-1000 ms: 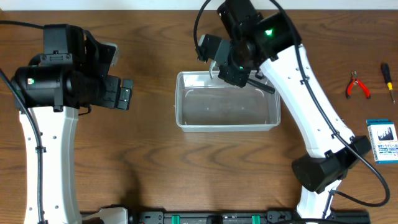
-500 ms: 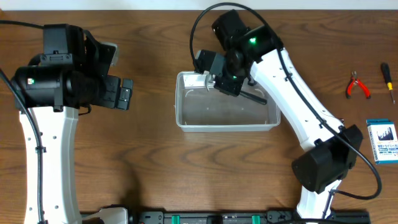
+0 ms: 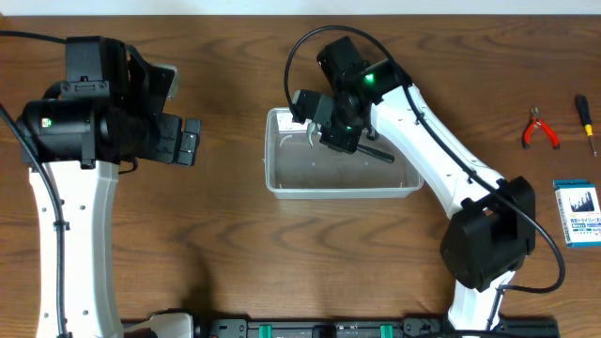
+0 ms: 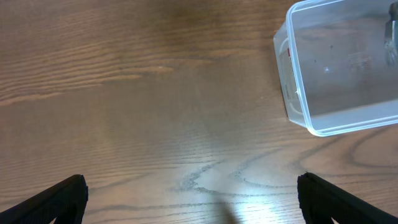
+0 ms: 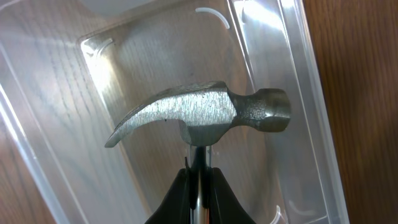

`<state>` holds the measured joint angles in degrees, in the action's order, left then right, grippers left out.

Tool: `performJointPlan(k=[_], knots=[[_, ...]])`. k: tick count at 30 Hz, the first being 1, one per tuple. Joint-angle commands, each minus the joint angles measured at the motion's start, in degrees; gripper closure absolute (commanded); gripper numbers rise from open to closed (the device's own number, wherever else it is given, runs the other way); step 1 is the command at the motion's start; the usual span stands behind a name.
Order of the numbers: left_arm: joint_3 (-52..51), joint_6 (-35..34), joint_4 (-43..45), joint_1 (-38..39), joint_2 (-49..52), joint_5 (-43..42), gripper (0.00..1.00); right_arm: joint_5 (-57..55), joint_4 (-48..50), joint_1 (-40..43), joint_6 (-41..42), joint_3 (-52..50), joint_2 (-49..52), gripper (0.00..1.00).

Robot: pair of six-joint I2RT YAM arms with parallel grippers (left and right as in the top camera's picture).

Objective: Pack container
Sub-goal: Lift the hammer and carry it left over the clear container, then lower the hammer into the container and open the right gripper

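Observation:
I should go on lowering the hammer with my right gripper to the container's bottom before I let go there, since the hammer's head and black handle are both inside the container's sides.
The clear plastic container sits at the table's middle; it also shows in the left wrist view and the right wrist view. My right gripper is shut on the shaft of a steel claw hammer and holds its head over the container's far left corner, above the floor. The hammer's black handle sticks out to the right. My left gripper is open and empty above bare wood, left of the container.
Red-handled pliers and a yellow-handled screwdriver lie at the far right. A small blue-and-white box lies below them.
My right gripper has moved down with the hammer, bringing its head over the container's far left corner. The left arm has not moved.

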<state>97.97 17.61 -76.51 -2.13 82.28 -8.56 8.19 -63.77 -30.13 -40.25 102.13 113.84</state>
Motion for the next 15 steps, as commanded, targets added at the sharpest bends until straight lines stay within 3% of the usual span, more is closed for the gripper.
performJointPlan(k=[1,15], knots=[[0.35,-0.74,-0.15,0.22,-0.31,0.70,0.02,1.09,0.79,-0.07,-0.74,-1.68,0.02,0.99],[0.35,-0.74,-0.15,0.22,-0.31,0.70,0.02,1.09,1.64,0.15,-0.52,-3.48,7.48,0.99]])
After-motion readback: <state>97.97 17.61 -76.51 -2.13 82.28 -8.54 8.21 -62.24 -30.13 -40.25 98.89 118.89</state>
